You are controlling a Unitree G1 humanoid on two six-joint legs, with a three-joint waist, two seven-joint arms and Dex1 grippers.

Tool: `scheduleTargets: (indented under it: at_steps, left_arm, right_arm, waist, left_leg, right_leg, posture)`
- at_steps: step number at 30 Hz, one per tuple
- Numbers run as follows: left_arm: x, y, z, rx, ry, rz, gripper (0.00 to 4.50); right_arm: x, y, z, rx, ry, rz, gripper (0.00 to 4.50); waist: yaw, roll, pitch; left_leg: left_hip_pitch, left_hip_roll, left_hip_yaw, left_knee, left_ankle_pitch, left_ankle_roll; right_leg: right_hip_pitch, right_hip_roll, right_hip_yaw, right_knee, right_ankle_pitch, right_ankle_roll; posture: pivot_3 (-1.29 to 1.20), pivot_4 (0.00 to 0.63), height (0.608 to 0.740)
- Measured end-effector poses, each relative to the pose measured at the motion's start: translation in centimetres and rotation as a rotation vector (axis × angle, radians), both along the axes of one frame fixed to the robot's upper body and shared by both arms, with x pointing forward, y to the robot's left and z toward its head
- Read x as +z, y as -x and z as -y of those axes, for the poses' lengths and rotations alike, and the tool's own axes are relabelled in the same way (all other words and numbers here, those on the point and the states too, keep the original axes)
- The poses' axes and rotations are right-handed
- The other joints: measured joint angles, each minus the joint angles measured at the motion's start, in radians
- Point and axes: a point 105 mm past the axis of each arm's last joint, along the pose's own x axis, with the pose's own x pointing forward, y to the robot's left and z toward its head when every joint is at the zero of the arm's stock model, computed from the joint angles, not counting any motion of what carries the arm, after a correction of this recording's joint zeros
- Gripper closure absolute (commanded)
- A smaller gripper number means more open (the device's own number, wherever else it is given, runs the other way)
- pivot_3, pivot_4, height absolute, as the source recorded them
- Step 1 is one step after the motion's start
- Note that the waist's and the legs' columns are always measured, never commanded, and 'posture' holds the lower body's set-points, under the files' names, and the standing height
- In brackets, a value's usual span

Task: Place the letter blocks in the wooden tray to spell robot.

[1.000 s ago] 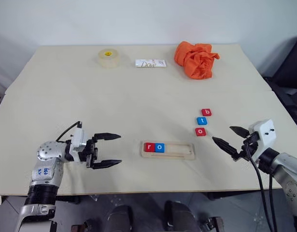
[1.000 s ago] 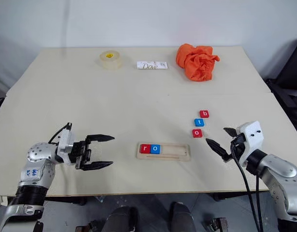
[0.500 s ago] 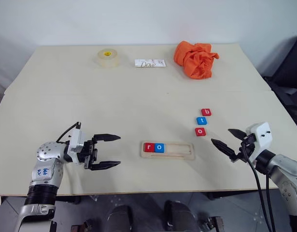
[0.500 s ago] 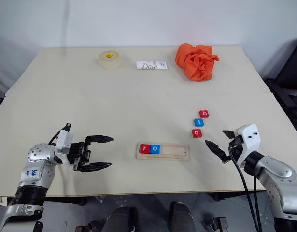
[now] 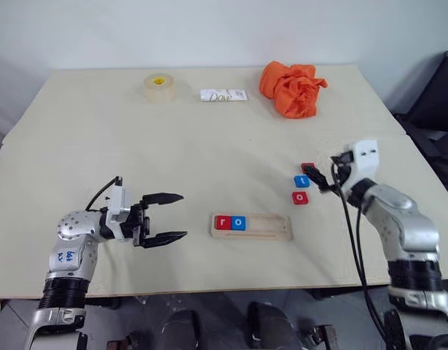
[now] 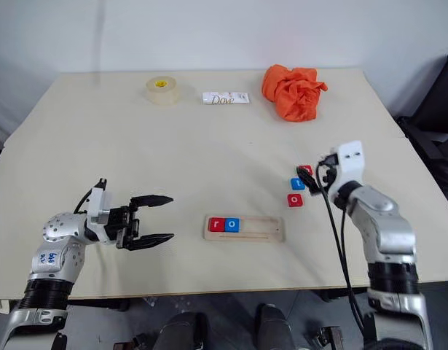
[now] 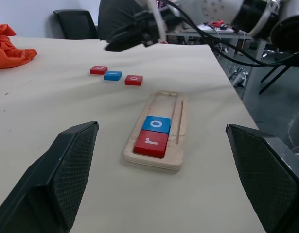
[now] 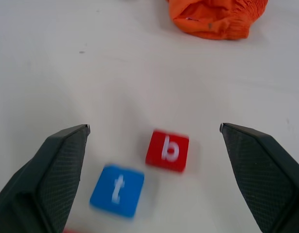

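The red b block's sides (image 8: 167,151) face my right gripper's open fingers, clear of the blue t block (image 8: 117,191), so it should keep going down until its fingers close on them.
The wooden tray (image 5: 261,228) lies near the table's front middle, with a red r block (image 5: 224,222) and a blue o block (image 5: 238,222) side by side at its left end. Three loose letter blocks sit in a row to its right: a red b (image 8: 167,150), a blue t (image 5: 301,181) and a red o (image 5: 300,197). My right gripper (image 5: 322,171) hovers open over the b and t, and the b lies between its fingers in the right wrist view. My left gripper (image 5: 183,215) stands open and empty left of the tray, pointing at it.
A roll of tape (image 5: 159,87), a white Dove wrapper (image 5: 224,95) and a crumpled orange cloth (image 5: 291,87) lie along the table's far edge. A black chair (image 5: 442,95) stands beyond the right edge.
My right gripper has swung forward from near the table's front right edge to over the b and t blocks, still open. The left gripper has stayed put.
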Motion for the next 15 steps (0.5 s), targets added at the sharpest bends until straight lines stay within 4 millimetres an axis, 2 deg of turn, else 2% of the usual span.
scheduleTargets:
  at_steps: [5, 7, 10, 15]
  left_arm:
    - [-0.1, -0.3, -0.1, 0.032, -0.026, 0.014, 0.04]
    - [-0.2, -0.2, -0.1, 0.032, -0.027, 0.015, 0.04]
    - [-0.4, 0.1, -0.2, 0.031, -0.030, 0.016, 0.04]
    - [-0.8, 0.6, -0.1, 0.026, -0.035, 0.018, 0.04]
  right_arm:
    - [-0.5, -1.8, -0.5, -0.052, 0.010, -0.076, 0.00]
    - [-0.8, -2.2, -0.1, -0.088, 0.027, -0.098, 0.00]
    - [-1.5, -2.5, 0.5, -0.126, 0.045, -0.137, 0.00]
    - [-3.0, -2.6, -0.2, -0.110, 0.061, -0.191, 0.00]
  waist:
    - [-0.005, 0.000, 0.000]
    - [-0.005, 0.000, 0.000]
    - [-0.005, 0.000, 0.000]
    - [-0.006, 0.000, 0.000]
  left_leg:
    - [0.000, 0.000, 0.001, 0.000, 0.000, 0.000]
    - [-0.001, 0.000, 0.002, -0.001, 0.000, 0.000]
    - [-0.001, 0.000, 0.002, -0.001, 0.000, 0.000]
    - [-0.001, 0.000, 0.002, -0.001, 0.000, 0.000]
  right_leg:
    - [-0.001, 0.000, 0.000, 0.000, 0.000, 0.000]
    - [-0.001, 0.000, 0.000, 0.000, 0.000, 0.000]
    - [-0.001, 0.000, 0.000, -0.001, 0.000, 0.000]
    - [-0.001, 0.000, 0.000, -0.001, 0.000, 0.000]
  posture:
    - [0.00, 0.150, 0.740]
    - [0.00, 0.150, 0.740]
    - [0.00, 0.150, 0.740]
    - [0.00, 0.150, 0.740]
